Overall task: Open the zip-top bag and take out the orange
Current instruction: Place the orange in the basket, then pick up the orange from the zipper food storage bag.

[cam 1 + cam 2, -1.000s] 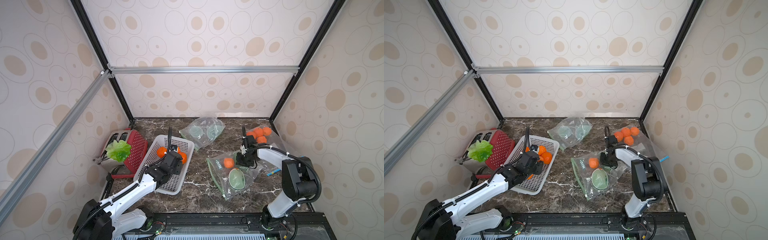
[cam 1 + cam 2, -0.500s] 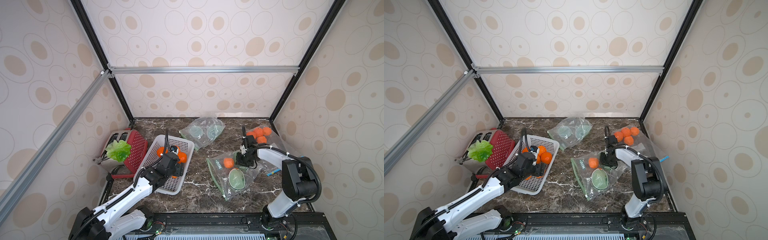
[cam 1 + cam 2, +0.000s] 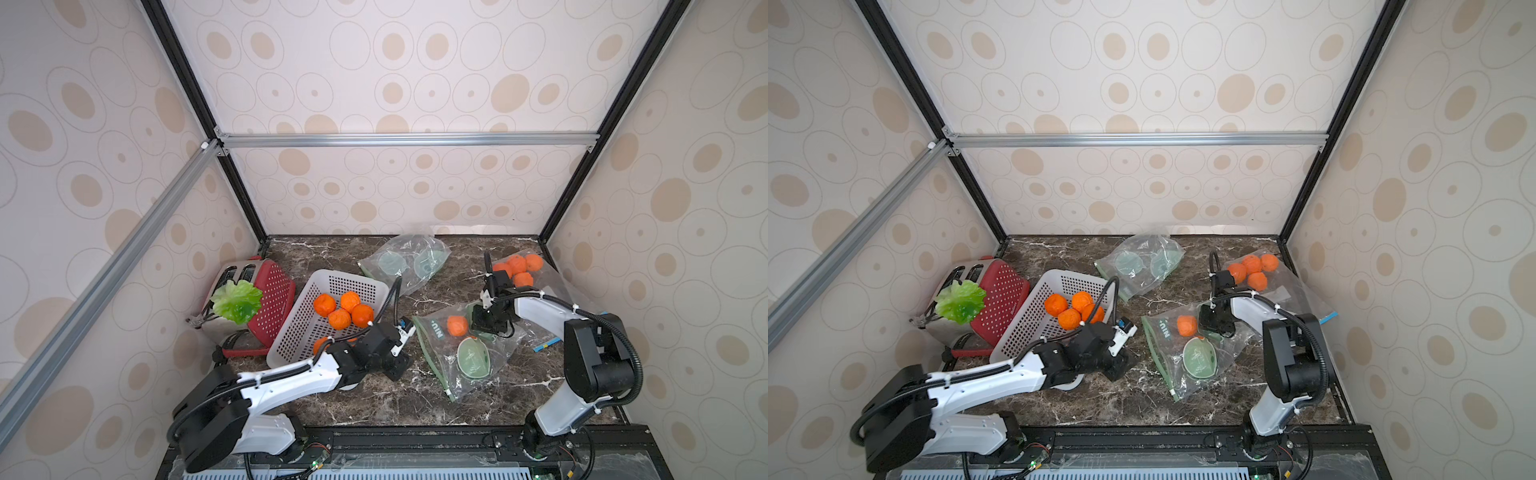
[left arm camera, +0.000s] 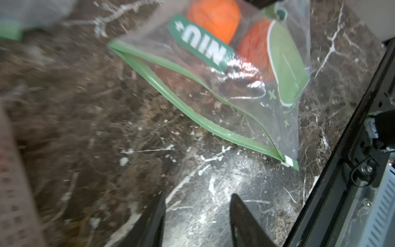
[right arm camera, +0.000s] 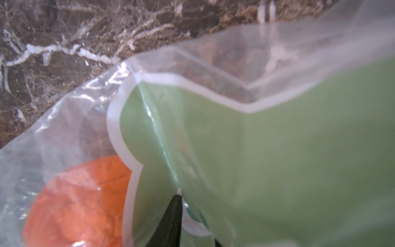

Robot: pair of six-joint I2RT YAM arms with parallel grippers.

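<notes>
The orange (image 3: 456, 325) is deep behind the parted green zip, so the robot's left gripper should reach in through the bag's opening (image 4: 205, 106) while the right gripper brings the orange closer.
A clear zip-top bag (image 3: 440, 365) with a green zip lies right of centre in both top views, an orange (image 3: 457, 325) (image 3: 1186, 325) inside it. My right gripper (image 3: 487, 326) is part open on the bag's film beside the orange (image 5: 74, 203); one dark fingertip (image 5: 174, 213) shows against the green print. My left gripper (image 3: 397, 370) (image 4: 197, 201) hangs open and empty, low over the marble between basket and bag. The left wrist view shows the green zip tracks (image 4: 192, 100) parted, with the white slider (image 4: 287, 161) at the end nearer the table's front edge.
A white basket (image 3: 332, 282) holding several oranges stands left of my left gripper. A red toaster (image 3: 270, 299) with lettuce sits at far left. Another clear bag (image 3: 407, 262) lies at the back, and a bag of oranges (image 3: 519, 266) at back right. A black rail (image 4: 342, 149) edges the front.
My left arm has swung right from over the basket and come down near the bag's zip. Its jaws widened, then narrowed. My right gripper has stayed on the bag.
</notes>
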